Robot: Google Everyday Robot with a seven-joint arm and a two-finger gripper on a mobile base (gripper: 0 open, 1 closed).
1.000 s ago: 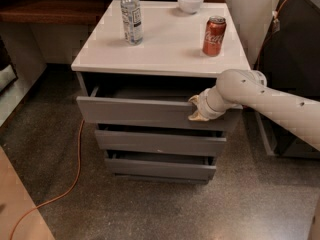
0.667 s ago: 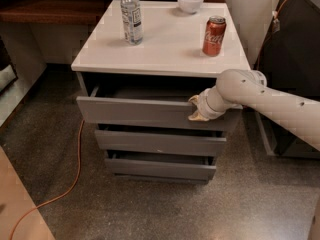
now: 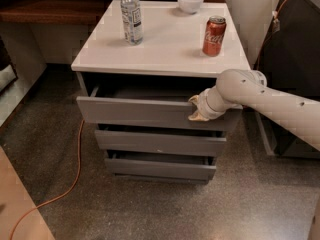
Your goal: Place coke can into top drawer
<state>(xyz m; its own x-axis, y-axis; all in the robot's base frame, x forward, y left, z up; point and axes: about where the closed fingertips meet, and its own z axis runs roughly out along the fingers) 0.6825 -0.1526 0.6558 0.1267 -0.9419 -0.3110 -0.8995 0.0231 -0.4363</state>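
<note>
I should move my gripper toward the front's near end (image 3: pixel 221 124) and open the drawer more, because the dark gap (image 3: pixel 145 87) behind the drawer front is too narrow for the coke can.
The red coke can (image 3: pixel 214 35) stands upright on the white cabinet top, near its right edge. The top drawer (image 3: pixel 140 112) is pulled out a little, showing a dark gap behind its grey front. My gripper (image 3: pixel 196 109) is at the upper edge of the drawer front, right of its middle, touching it. The pale arm reaches in from the right, below the can.
A clear plastic bottle (image 3: pixel 131 15) and a white bowl (image 3: pixel 190 1) stand at the back of the cabinet top (image 3: pixel 165 44). Two narrower grey drawers (image 3: pixel 160 143) lie below. An orange cable (image 3: pixel 75 169) runs over the speckled floor at left. A dark cabinet stands at right.
</note>
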